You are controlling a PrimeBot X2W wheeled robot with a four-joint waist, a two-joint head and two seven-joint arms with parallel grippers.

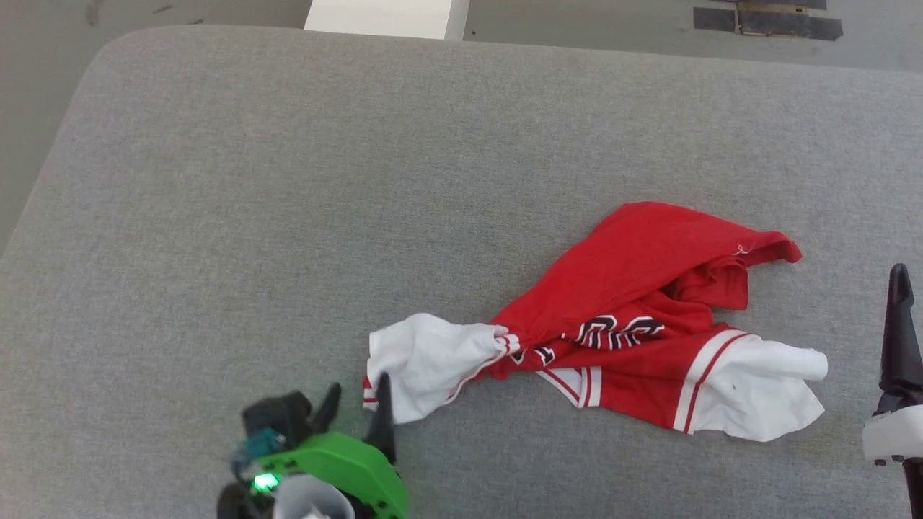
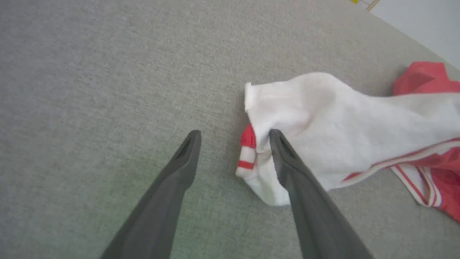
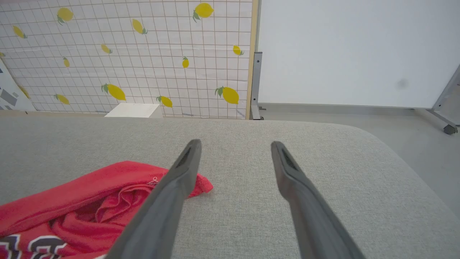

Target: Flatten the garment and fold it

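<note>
The garment [image 1: 636, 324] will spread open and sag at its collar when I lift both sleeves, because the red cloth lies bunched [image 1: 529, 342] between the white sleeves.
The garment [image 1: 634, 288], a red jersey tee, lies crumpled right of centre on the grey padded table [image 1: 288, 180], its black print partly showing among the folds. One white sleeve [image 1: 425, 357] reaches left, the other [image 1: 764, 393] right. My left gripper [image 1: 357, 404] stands open at the left sleeve's end. In the left wrist view that gripper [image 2: 233, 138] has the striped cuff [image 2: 247, 154] against the inner side of its right finger [image 2: 287, 165]; nothing is pinched. My right gripper [image 1: 900, 288] waits open at the table's right side, with the red cloth [image 3: 72, 194] to the left of its fingers [image 3: 235, 144].
A white box [image 1: 386, 18] stands beyond the table's far edge. The rounded far right corner of the table [image 3: 377, 140] drops to the floor. A lemon-patterned wall [image 3: 125, 54] and a white panel [image 3: 359, 54] stand behind. The table's left half is bare grey fabric.
</note>
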